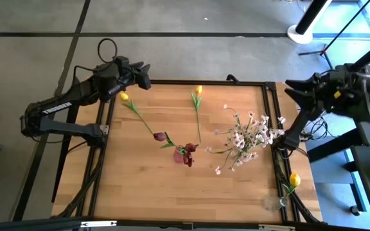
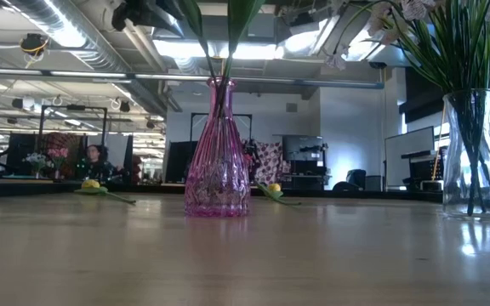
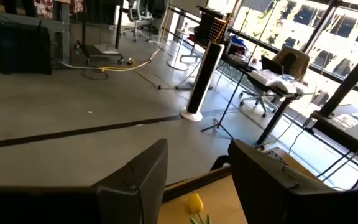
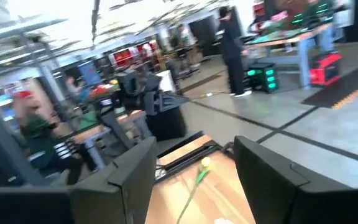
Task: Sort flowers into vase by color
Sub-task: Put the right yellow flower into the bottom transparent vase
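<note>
My left gripper is far from the clear vase with a yellow tulip, so my right gripper should take hold of the middle yellow tulip (image 1: 197, 101) and bring it there.
Two yellow tulips lie flat on the wooden table: one (image 1: 124, 97) at the far left, one (image 1: 198, 90) at the far middle, also in the low view (image 2: 272, 189). A third yellow tulip (image 1: 294, 179) stands in a clear vase at the near right corner. Dark red tulips (image 1: 186, 153) stand with their stems in a pink vase (image 2: 217, 153). White-pink blossoms (image 1: 246, 136) stand in a clear vase (image 2: 475, 153). My left gripper (image 1: 148, 72) hovers open over the far left corner, a yellow tulip head (image 3: 195, 202) showing between its fingers. My right gripper (image 1: 291, 86) is open beyond the far right corner.
The table's black frame (image 1: 272, 128) runs along its edges. A white fan stand (image 3: 197, 81) and a desk with chairs stand on the floor beyond the table. People show in the room behind (image 4: 232, 43).
</note>
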`<state>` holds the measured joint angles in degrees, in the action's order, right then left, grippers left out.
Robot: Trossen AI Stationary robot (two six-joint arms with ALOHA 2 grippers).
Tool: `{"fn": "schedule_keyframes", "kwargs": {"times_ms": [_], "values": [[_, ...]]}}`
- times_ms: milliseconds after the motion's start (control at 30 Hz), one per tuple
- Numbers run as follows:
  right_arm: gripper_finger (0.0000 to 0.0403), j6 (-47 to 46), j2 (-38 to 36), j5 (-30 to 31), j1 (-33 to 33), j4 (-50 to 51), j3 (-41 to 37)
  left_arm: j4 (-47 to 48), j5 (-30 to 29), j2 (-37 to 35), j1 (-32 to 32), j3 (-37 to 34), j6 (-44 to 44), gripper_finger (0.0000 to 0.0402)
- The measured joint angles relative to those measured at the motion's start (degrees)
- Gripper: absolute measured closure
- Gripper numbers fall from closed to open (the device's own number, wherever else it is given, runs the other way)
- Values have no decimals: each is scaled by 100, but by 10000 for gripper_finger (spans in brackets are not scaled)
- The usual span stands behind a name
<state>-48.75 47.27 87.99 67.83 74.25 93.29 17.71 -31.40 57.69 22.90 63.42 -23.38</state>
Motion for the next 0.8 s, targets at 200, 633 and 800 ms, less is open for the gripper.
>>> {"fn": "schedule_keyframes", "kwargs": {"times_ms": [200,633,800], "values": [[189,39,459,-133,-1595,-665,-384,-90,131,42,8,0,0,234],[189,1298,2338,-5445,-7251,-2929,-428,-191,793,42,6,0,-18,234],[189,1349,2999,-6853,-8623,-3167,-426,-143,1043,40,2,0,-140,234]]}}
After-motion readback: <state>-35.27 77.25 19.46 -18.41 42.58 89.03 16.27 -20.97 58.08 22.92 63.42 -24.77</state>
